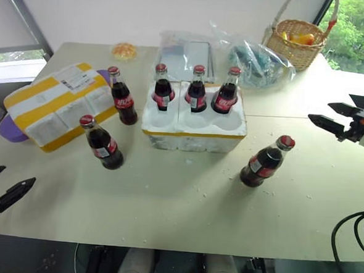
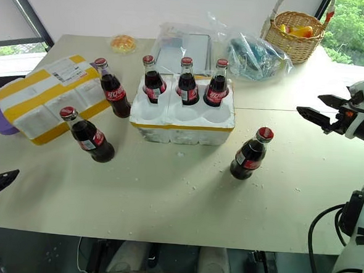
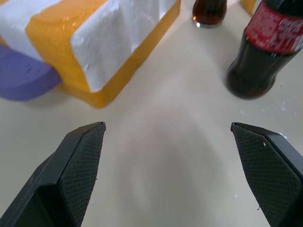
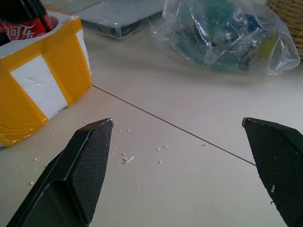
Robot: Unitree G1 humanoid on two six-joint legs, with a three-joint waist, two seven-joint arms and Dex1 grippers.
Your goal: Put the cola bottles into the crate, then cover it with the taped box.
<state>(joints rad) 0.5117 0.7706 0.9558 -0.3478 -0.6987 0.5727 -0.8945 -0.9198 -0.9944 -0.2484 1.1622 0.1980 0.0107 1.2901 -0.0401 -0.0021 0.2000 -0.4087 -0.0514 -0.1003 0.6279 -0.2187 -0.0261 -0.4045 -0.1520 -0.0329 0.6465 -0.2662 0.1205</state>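
Observation:
The nearer cola bottle (image 1: 101,141) is standing up, clear of the taped box. My left gripper keeps moving in open until its fingers are on both sides of the bottle's label (image 1: 106,148).
The white foam crate (image 1: 193,140) with a yellow strip sits mid-table. Three cola bottles (image 1: 197,91) stand in its back row of wells; the front wells are empty. Three more stand upright on the table: two left of the crate (image 1: 122,99) (image 1: 102,144) and one to its front right (image 1: 266,161). The taped box (image 1: 60,104) lies at the left, label up. My left gripper (image 1: 20,173) hovers open at the near left edge, facing the box (image 3: 94,38) and the nearer bottle (image 3: 265,52). My right gripper (image 1: 319,111) is open at the far right, pointing toward the crate (image 4: 38,80).
A wicker basket (image 1: 296,38) with fruit, a crumpled plastic bag (image 1: 260,64), a clear bag with a flat dark item (image 1: 184,50) and a bun (image 1: 124,50) line the back. A purple object (image 1: 9,129) lies under the box. Foam crumbs dot the table.

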